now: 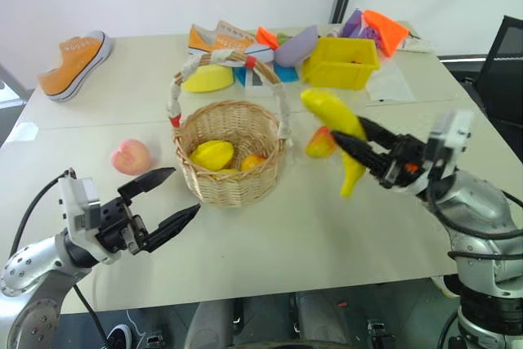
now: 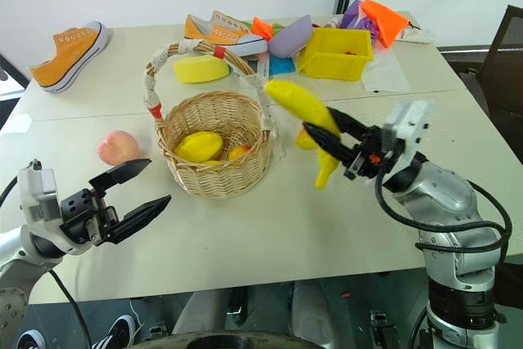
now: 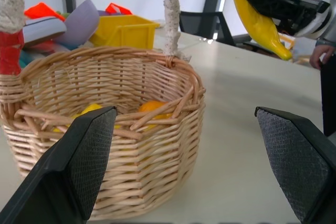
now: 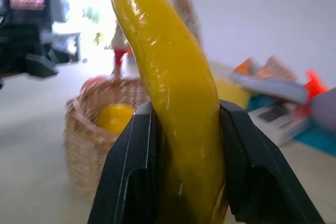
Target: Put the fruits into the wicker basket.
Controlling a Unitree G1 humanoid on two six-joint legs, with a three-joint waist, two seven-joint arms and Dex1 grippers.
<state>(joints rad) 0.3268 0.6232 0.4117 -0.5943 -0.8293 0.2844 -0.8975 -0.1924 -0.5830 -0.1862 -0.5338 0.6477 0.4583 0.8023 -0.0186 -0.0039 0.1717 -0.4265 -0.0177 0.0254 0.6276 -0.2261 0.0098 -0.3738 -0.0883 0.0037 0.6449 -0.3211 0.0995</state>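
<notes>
My right gripper is holding the banana higher than the wicker basket's rim (image 1: 278, 143) with room behind the yellow fruit, so it should keep going over the basket's opening (image 1: 232, 130) and let go there.
The wicker basket (image 1: 230, 171) stands mid-table, and in it lie a yellow fruit (image 1: 212, 154) and a small orange one (image 1: 253, 161). My right gripper (image 1: 347, 130) is shut on a yellow banana (image 1: 333, 114), held in the air just right of the basket's rim. The banana (image 4: 173, 103) sits upright between the black fingers (image 4: 131, 171). A red-and-yellow mango (image 1: 320, 143) lies on the table behind the banana. A pink peach (image 1: 131, 156) rests left of the basket. My left gripper (image 1: 185, 190) is open and empty, low at the basket's front left.
At the back stand a yellow plastic bin (image 1: 339, 61), a flat yellow pad (image 1: 206, 79), an orange sneaker (image 1: 229, 41) and some purple and orange items. Another orange sneaker (image 1: 78, 63) lies far left. A black chair (image 1: 502, 71) is beside the table's right edge.
</notes>
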